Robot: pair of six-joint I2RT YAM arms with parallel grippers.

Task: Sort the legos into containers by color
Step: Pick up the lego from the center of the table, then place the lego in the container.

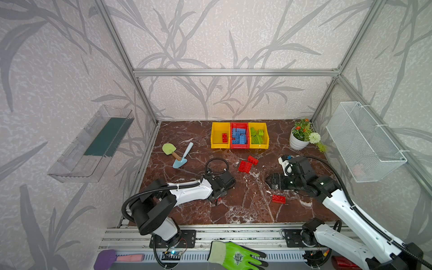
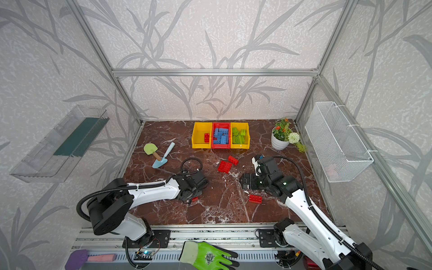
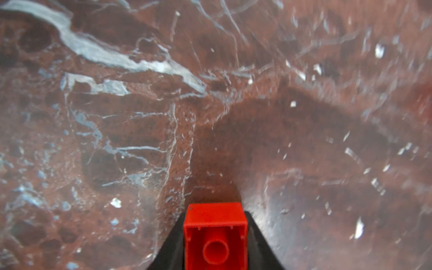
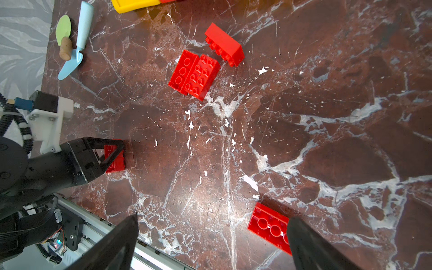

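The bin's bottom (image 1: 217,137) lies open beside the matching red lego, so my left gripper keeps carrying the red lego until it hangs inside the yellow bin (image 1: 219,134) there.
The containers stand in a row at the back. The left yellow bin (image 1: 219,146) holds one red lego (image 1: 224,137), the red bin (image 1: 239,146) holds blue legos (image 1: 239,136), and the right yellow bin (image 1: 259,146) holds green legos (image 1: 257,136). My left gripper (image 1: 217,201) is shut on a red lego (image 3: 215,236), low over the marble; the right wrist view shows that brick (image 4: 115,156) between the black fingers. Three loose red legos (image 1: 245,166) lie mid-table and another (image 1: 278,199) lies front right. My right gripper (image 4: 212,216) hovers open beside that one (image 4: 268,224), holding nothing.
A green toy shovel (image 1: 169,149) and a blue trowel (image 1: 183,156) lie at the left. A potted plant (image 1: 300,138) stands back right. A white wire basket (image 1: 364,140) hangs on the right wall, a clear tray (image 1: 91,145) on the left. A green glove (image 1: 236,256) lies on the front rail.
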